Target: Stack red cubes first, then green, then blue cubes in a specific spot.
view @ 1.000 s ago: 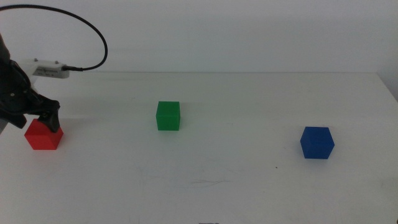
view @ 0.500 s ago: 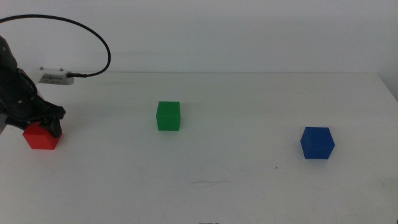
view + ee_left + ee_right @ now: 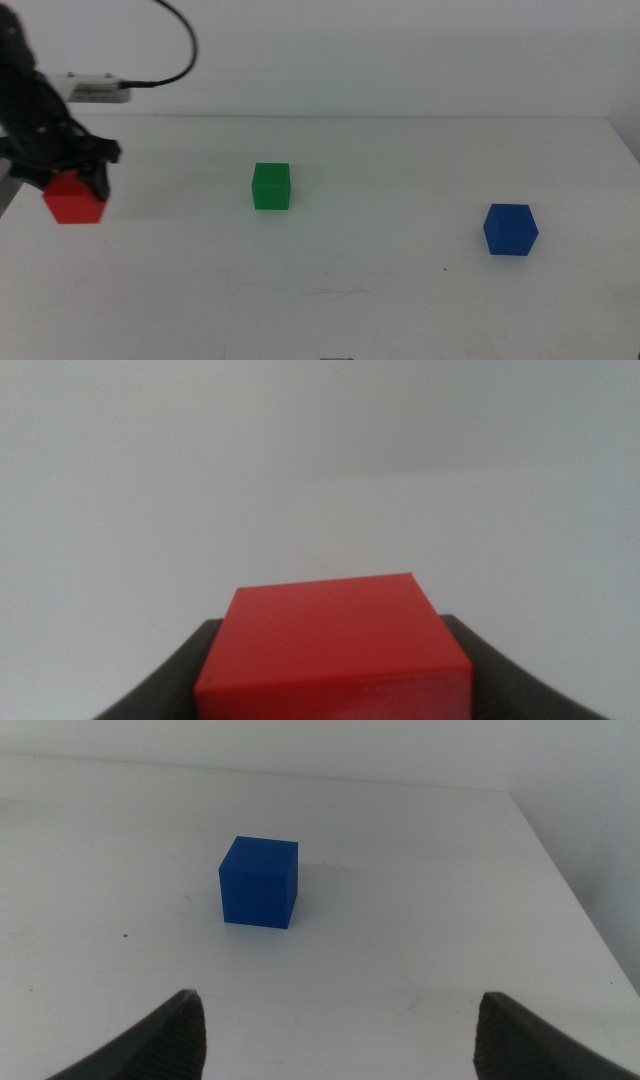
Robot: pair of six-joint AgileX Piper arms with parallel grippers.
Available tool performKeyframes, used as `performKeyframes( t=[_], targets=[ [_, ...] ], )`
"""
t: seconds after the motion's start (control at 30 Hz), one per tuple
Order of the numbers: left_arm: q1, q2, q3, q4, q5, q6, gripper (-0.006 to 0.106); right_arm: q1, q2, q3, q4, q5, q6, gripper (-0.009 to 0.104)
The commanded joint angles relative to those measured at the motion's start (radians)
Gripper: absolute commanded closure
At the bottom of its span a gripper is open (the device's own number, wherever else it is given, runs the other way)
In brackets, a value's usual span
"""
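I should keep carrying the red cube (image 3: 76, 207) with my left gripper until it rests at the table's front middle (image 3: 342, 285). My fingers hold the cube squarely, and that spot is clear.
At the table's far left my left gripper (image 3: 72, 182) is shut on the red cube (image 3: 75, 201) and holds it a little above the tabletop; the left wrist view shows the red cube (image 3: 330, 650) filling the space between the two dark jaws. The green cube (image 3: 271, 186) rests on the table left of the middle. Toward the right sits the blue cube (image 3: 510, 229). The right arm is out of the middle view; in its wrist view my right gripper (image 3: 335, 1030) stands open, with the blue cube (image 3: 259, 881) a short way ahead of it.
The white table (image 3: 380, 300) ends at its far edge just behind the cubes and at its right edge (image 3: 575, 900) near the blue cube. A black cable (image 3: 175, 40) loops above the left arm.
The left gripper has closed on the red cube and raised it off the table, shifting slightly right. The green and blue cubes have not moved.
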Motion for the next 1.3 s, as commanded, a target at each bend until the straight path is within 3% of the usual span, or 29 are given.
performKeyframes(
  t=[0.0, 0.27, 0.43, 0.6, 1.27],
  targets=[
    [-0.063, -0.098, -0.002, 0.014, 0.050, -0.110, 0.084, -0.007, -0.011, -0.018, -0.016, -0.070, -0.016, 0.013],
    [-0.375, -0.142, 0.006, 0.033, 0.137, -0.428, 0.084, -0.007, -0.011, -0.018, -0.016, -0.070, -0.016, 0.013],
    [-0.574, -0.141, 0.006, 0.071, 0.051, -0.671, 0.084, -0.007, -0.011, -0.018, -0.016, -0.070, -0.016, 0.013],
    [-0.718, -0.120, 0.006, 0.096, -0.028, -0.799, 0.084, -0.007, -0.011, -0.018, -0.016, -0.070, -0.016, 0.013],
    [-0.805, 0.116, -0.167, 0.051, -0.077, -0.826, 0.084, -0.007, -0.011, -0.018, -0.016, -0.070, -0.016, 0.013]
  ],
)
